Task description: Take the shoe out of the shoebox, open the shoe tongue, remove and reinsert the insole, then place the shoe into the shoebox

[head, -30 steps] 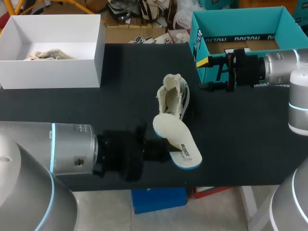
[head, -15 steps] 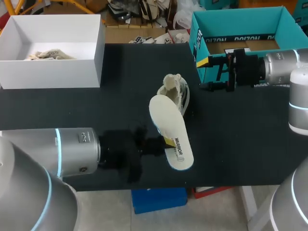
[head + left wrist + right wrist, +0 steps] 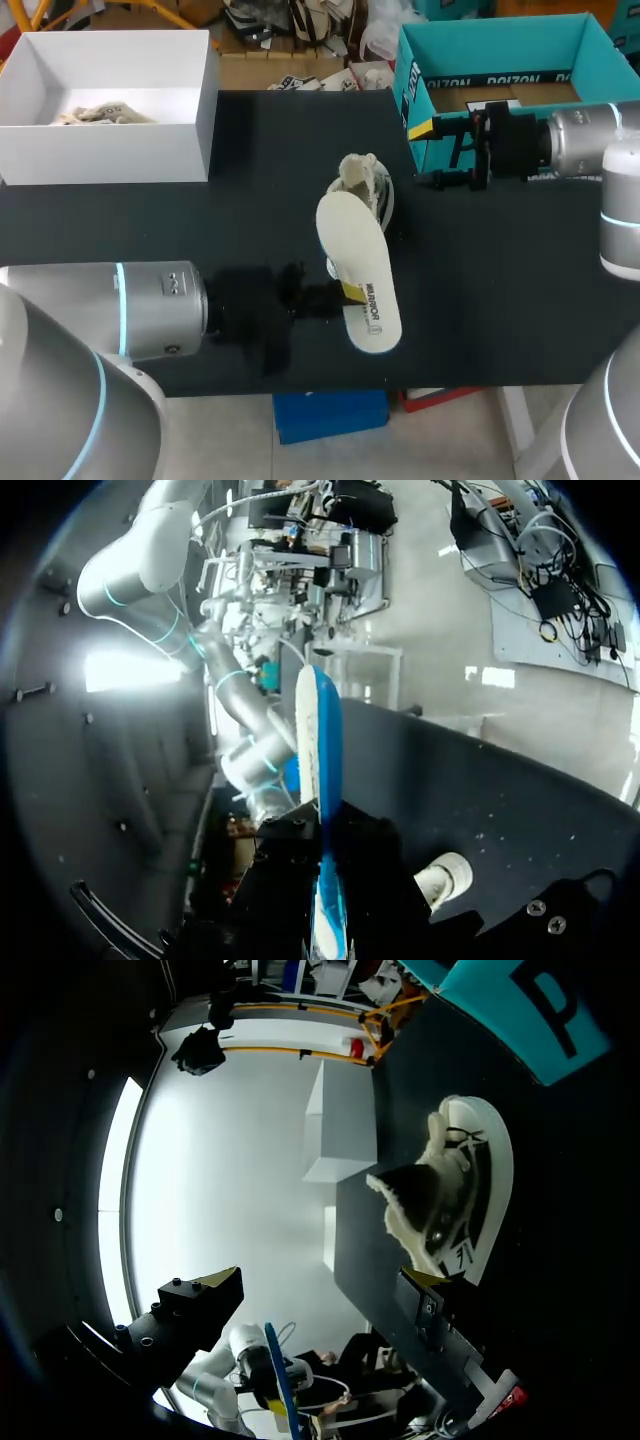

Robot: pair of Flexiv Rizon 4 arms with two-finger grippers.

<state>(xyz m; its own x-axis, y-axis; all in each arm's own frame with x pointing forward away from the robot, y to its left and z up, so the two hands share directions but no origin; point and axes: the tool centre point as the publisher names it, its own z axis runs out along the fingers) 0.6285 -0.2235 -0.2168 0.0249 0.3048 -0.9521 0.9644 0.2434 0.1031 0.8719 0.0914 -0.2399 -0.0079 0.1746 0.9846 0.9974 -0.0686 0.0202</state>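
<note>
The insole's far end [image 3: 340, 212] sticks straight out past my left gripper, so the insole will stay almost flat when I hold it by its other edge.
A cream shoe [image 3: 364, 183] lies on the black table [image 3: 500, 280], its tongue spread open. The white insole [image 3: 360, 268] with a blue underside hangs just in front of it, its far end over the shoe's heel. My left gripper [image 3: 343, 296] is shut on the insole's side near its near end. In the left wrist view the insole [image 3: 318, 750] stands edge-on, clamped between the dark fingers. My right gripper [image 3: 440, 150] stays wide open beside the teal shoebox [image 3: 500, 38], to the right of the shoe. In the right wrist view the shoe [image 3: 455, 1195] lies ahead of the open fingers [image 3: 205, 1300].
A white box [image 3: 200, 120] with another cream shoe inside stands at the table's back left. The teal shoebox fills the back right corner. The table's front edge runs just below the insole.
My left gripper has swung the insole from a slanted spot at the front right toward the shoe, so its far end now lies over the shoe. The right arm has kept still.
</note>
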